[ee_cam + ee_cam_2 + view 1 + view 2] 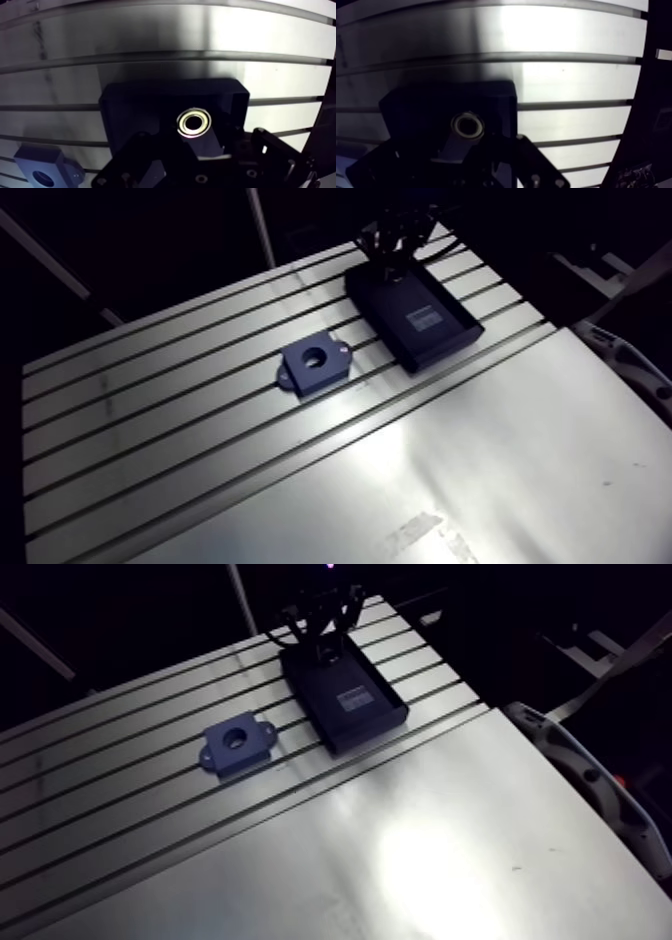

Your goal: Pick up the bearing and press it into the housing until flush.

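Bright screws (343,350) can be seen in the housing's side ears, so the dark blue block (314,362) will stay in place when I push the bearing into its hole.
A small silver ring bearing (194,123) lies inside a black rectangular tray (420,313) at the far side of the slotted table. My gripper (186,137) hangs over the tray's far end, open, with the bearing between its fingertips and a little ahead of them. I cannot tell whether a finger touches it. The housing (300,374), a dark blue block with a round bore and side ears, sits on the table to the tray's left, apart from it. In the wrist view the housing (42,167) shows beside the gripper, off to one side.
The tray's black walls (130,100) stand around the bearing. A smooth metal sheet (480,468) covers the near half of the table. A pale curved part (580,774) sits beside the table's right edge.
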You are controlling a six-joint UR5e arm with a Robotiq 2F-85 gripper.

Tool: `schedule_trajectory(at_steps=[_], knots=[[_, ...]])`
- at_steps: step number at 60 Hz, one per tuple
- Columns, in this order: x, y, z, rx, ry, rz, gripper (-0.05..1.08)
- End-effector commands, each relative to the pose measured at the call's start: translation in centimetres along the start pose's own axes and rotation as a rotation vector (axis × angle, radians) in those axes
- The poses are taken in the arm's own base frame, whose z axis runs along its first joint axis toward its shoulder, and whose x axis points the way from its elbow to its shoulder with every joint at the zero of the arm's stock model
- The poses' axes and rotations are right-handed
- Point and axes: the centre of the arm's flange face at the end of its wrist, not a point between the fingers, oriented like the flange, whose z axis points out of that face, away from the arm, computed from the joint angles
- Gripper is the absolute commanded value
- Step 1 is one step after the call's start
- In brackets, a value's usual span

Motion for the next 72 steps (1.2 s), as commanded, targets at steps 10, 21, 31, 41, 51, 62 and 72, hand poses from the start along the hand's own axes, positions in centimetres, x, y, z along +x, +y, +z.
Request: schedule_trajectory(at_steps=[10, 21, 31, 41, 51, 62, 72], knots=[[0.0, 0.0, -0.1, -0.001, 0.001, -0.002, 0.52], [0.0, 0.1, 0.4, 0.003, -0.006, -0.001, 0.53], [0.1, 0.1, 0.3, 0.002, -0.003, -0.003, 0.53], [0.1, 0.2, 0.1, 0.0, 0.001, -0.005, 0.55], [0.1, 0.2, -0.1, -0.002, 0.004, -0.008, 0.56], [-0.1, 0.1, -0.5, -0.001, 0.005, -0.008, 0.57], [-0.9, -0.3, -1.6, -0.003, 0.01, -0.006, 0.59]])
